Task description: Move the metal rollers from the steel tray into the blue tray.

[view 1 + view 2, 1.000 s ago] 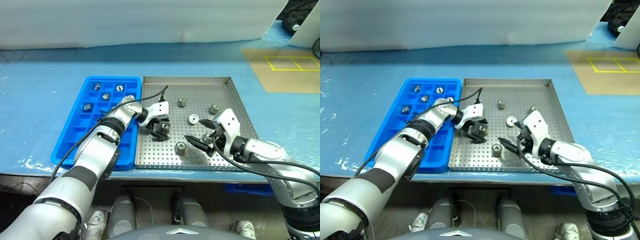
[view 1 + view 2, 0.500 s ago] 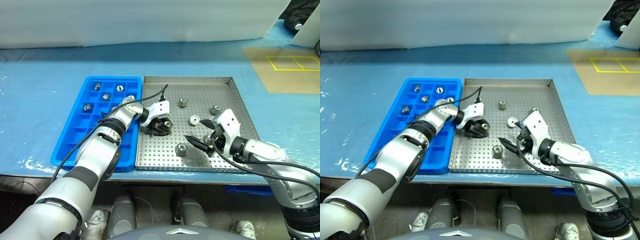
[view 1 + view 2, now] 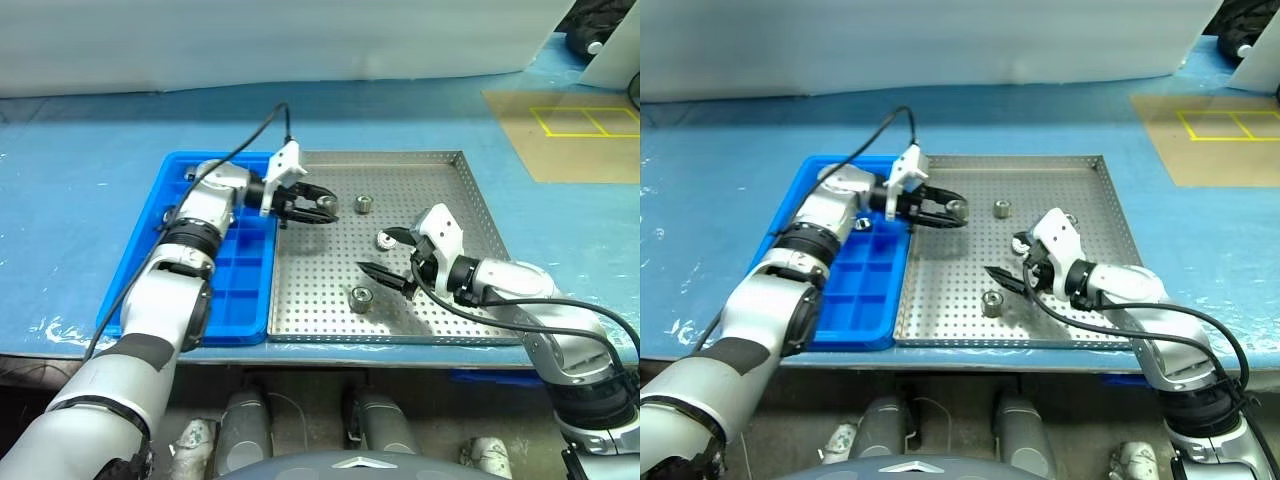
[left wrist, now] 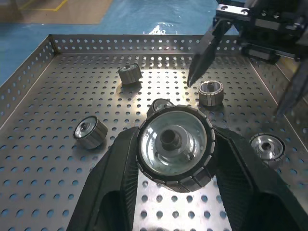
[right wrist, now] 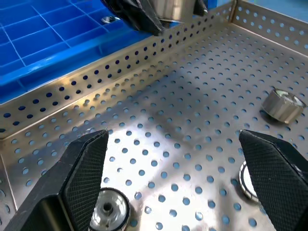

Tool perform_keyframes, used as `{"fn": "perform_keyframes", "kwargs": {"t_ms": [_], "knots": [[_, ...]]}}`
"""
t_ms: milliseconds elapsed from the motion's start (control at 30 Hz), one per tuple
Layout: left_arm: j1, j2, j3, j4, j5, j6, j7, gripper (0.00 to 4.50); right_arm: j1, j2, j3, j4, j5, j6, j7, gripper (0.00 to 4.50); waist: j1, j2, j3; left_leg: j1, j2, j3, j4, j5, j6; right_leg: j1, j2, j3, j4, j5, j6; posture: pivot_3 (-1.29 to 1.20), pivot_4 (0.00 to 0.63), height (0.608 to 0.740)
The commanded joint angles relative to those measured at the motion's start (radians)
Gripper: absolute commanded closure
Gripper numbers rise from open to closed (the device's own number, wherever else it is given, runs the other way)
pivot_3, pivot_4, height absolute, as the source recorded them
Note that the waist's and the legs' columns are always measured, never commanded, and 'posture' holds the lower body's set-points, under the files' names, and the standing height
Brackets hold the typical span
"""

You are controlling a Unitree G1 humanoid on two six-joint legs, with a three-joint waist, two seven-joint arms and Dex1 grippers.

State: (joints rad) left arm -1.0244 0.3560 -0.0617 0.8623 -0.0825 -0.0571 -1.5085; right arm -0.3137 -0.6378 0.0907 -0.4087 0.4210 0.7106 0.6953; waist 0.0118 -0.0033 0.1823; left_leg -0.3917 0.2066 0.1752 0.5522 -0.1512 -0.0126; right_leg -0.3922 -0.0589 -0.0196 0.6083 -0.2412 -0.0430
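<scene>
My left gripper keeps going to an empty blue tray compartment and lets go there, as it has the metal roller (image 3: 327, 204) between its fingers, clear of the steel tray.
My left gripper (image 3: 312, 208) is shut on one metal roller (image 4: 175, 144), held above the left part of the steel tray (image 3: 440, 175), close to its border with the blue tray (image 3: 240, 290). Other metal rollers lie on the perforated floor: one at the back (image 3: 366, 204), one near the front (image 3: 361, 298), and one (image 3: 387, 240) at my right gripper (image 3: 383, 257). That gripper is open and holds nothing, low over the tray's middle. In the right wrist view its fingers (image 5: 86, 173) straddle bare floor beside a roller (image 5: 109, 211). My left arm hides much of the blue tray's back compartments.
Both trays sit side by side on a blue-covered table (image 3: 90, 200), near its front edge. A tan board with yellow tape marks (image 3: 570, 140) lies at the back right. A black cable (image 3: 255, 135) arches over my left wrist.
My left gripper has shut on a roller and lifted it off the tray floor, up and back toward the blue tray. My right gripper edged slightly toward the tray's middle, still open.
</scene>
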Motion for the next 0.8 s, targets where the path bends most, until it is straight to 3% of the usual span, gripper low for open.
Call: {"fn": "perform_keyframes", "kwargs": {"t_ms": [33,200,433,633,800], "knots": [[0.085,0.098,0.019,-0.178,-0.036,0.059,-0.013,2.6,-0.109,0.019,0.04,0.068,-0.013,-0.064,0.074,0.04,0.004,0.0,0.0,0.0,0.0,0.0,0.0,0.0,0.0,0.0,0.0,0.0,0.0,0.0,0.0,-0.19,0.15,0.74],[0.245,0.237,0.053,-0.418,-0.054,0.111,0.066,2.6,-0.267,0.094,0.133,0.254,-0.07,-0.168,0.17,0.04,0.027,0.0,0.0,-0.008,0.0,0.0,0.0,0.002,-0.003,-0.009,-0.001,-0.002,0.006,0.0,0.0,-0.06,0.15,0.74],[0.506,0.4,0.204,-0.642,-0.093,0.216,0.245,2.6,-0.446,0.202,0.212,0.524,-0.147,-0.334,0.311,0.04,0.059,0.001,0.0,-0.014,0.001,0.0,0.004,0.003,-0.005,-0.016,0.0,-0.006,0.016,-0.002,-0.004,0.09,0.15,0.74],[0.67,0.446,0.314,-0.706,-0.135,0.284,0.379,2.6,-0.473,0.249,0.214,0.582,-0.164,-0.382,0.37,0.04,0.095,0.0,0.0,-0.015,0.001,-0.001,0.004,0.003,-0.006,-0.016,-0.001,-0.007,0.016,-0.002,-0.004,0.14,0.15,0.74],[0.742,0.451,0.326,-0.707,-0.149,0.291,0.421,2.6,-0.457,0.26,0.208,0.549,-0.15,-0.356,0.405,0.04,0.114,0.0,0.0,-0.014,0.001,-0.001,0.005,0.004,-0.006,-0.015,-0.001,-0.006,0.016,-0.002,-0.004,0.15,0.15,0.74]]}}
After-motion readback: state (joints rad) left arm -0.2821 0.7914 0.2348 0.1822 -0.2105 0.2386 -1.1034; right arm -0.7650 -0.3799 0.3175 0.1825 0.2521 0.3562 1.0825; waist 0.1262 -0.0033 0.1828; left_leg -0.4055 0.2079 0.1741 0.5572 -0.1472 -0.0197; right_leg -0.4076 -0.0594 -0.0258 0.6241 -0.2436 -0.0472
